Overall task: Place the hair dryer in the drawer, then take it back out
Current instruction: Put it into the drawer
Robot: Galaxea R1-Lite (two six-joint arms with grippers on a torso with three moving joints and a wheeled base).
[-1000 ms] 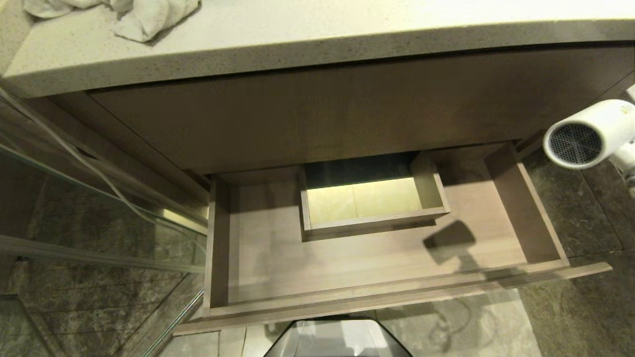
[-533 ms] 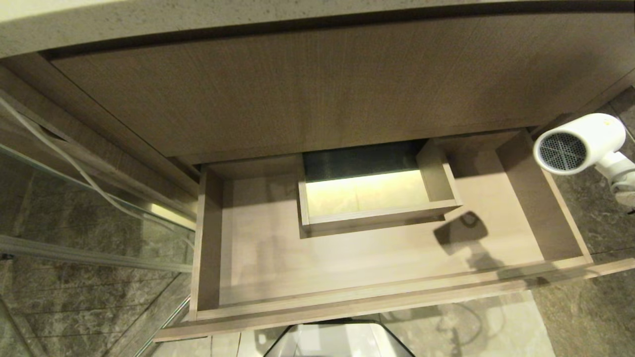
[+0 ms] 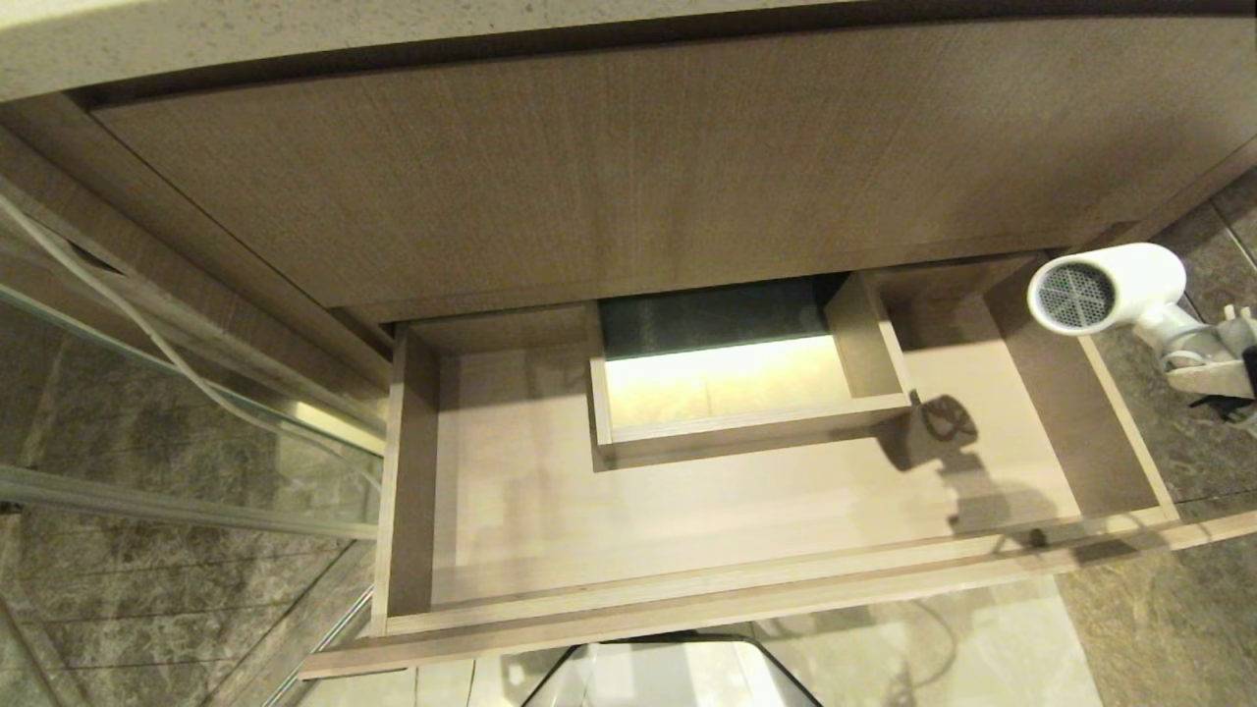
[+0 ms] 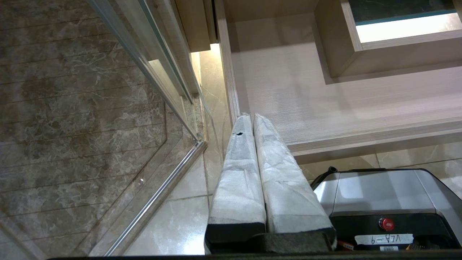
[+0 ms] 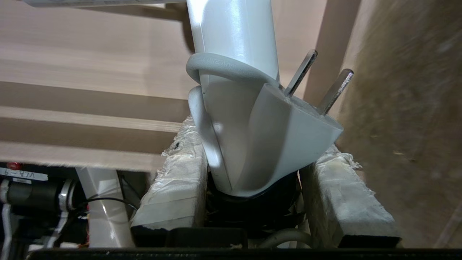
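I should go on moving my right gripper inward, as the hair dryer (image 3: 1110,290) is above the drawer's side and the drawer's bottom beside the boxed cutout (image 3: 968,379) is empty, before I lower and release it there.
The drawer (image 3: 737,614) stands pulled out, wide and shallow in light wood grain, with nothing lying on its floor. The small white hair dryer (image 3: 1105,290) hangs in the air just over the drawer's right wall, its grey mesh grille facing me. My right gripper (image 3: 1216,368) at the right edge is shut on the hair dryer's handle. In the right wrist view the handle (image 5: 238,108), wrapped cord and plug prongs (image 5: 317,77) sit between the padded fingers (image 5: 177,180). My left gripper (image 4: 249,117) is shut and empty, parked by the drawer's (image 4: 325,108) front left corner.
A boxed cutout (image 3: 737,393) rises at the drawer's back. The taller wood-grain panel (image 3: 628,167) and the countertop edge (image 3: 295,39) overhang behind. A glass shower panel (image 3: 147,422) stands left. My base (image 3: 668,673) sits just before the drawer front. Tiled floor (image 3: 1159,609) lies right.
The camera has dipped, so the towel slid out of the top and only the countertop's edge still shows. The right gripper carried the hair dryer lower and left, closer to the drawer's right wall.
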